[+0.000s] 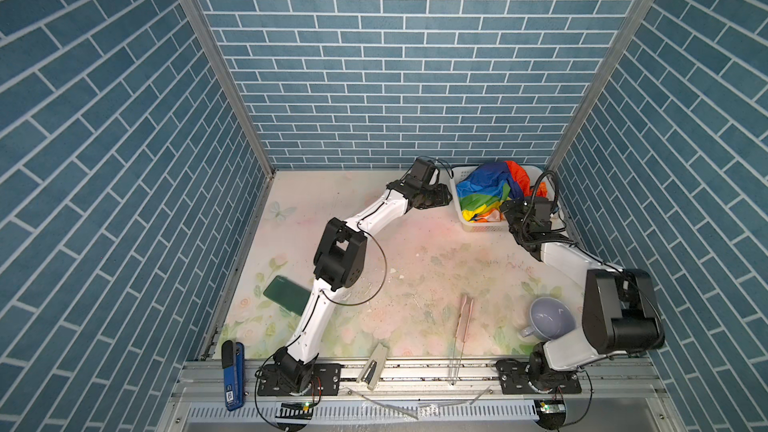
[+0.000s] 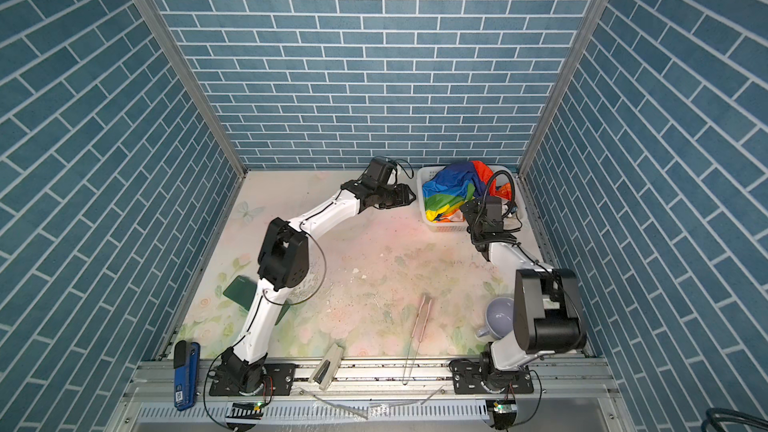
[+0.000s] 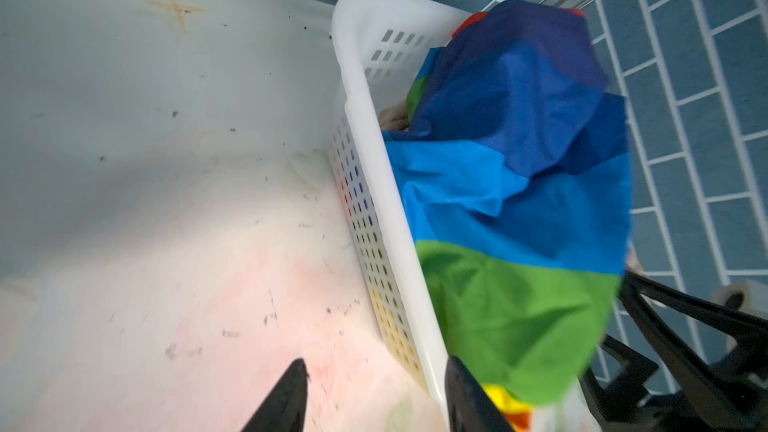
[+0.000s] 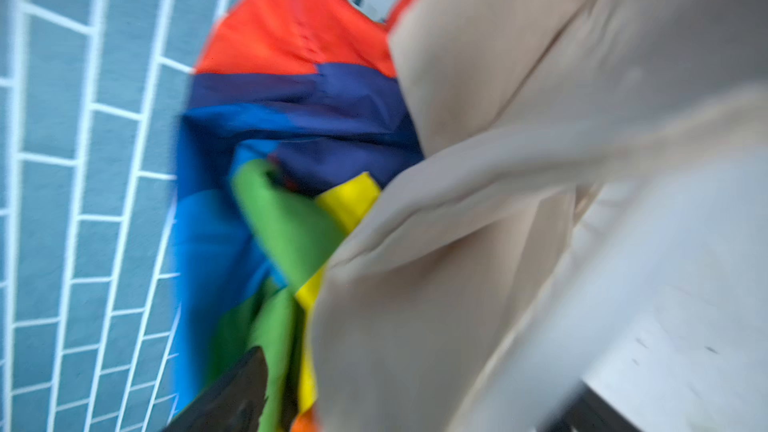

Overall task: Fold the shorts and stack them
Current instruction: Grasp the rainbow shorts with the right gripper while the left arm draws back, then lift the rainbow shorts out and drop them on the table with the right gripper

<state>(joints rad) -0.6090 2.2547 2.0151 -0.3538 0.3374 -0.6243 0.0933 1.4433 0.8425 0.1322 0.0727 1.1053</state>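
I expect the rainbow-striped shorts (image 1: 486, 182) to drop open and hang in a long drape once I lift them, because they lie in loose, crumpled folds (image 1: 489, 198).
The rainbow-striped shorts (image 1: 490, 189) (image 2: 453, 189) lie heaped in a white basket (image 1: 482, 227) at the back right of the table. In the left wrist view the rainbow-striped shorts (image 3: 519, 201) bulge above the basket rim (image 3: 365, 97). My left gripper (image 1: 442, 195) (image 3: 376, 367) is open beside the basket's left wall, holding nothing. My right gripper (image 1: 508, 207) is at the basket's front right corner. The beige shorts (image 4: 478, 243) fill much of the right wrist view, next to the rainbow fabric (image 4: 291, 118). One black finger (image 4: 237, 388) stands far out to the side; beige cloth partly hides the other.
A purple mug (image 1: 550, 320) lies at the front right by the right arm. Pink tongs (image 1: 463, 317), a stapler (image 1: 372, 369), a blue device (image 1: 232, 376) and a dark green flat object (image 1: 286, 292) lie along the front and left. Blue brick walls enclose the table.
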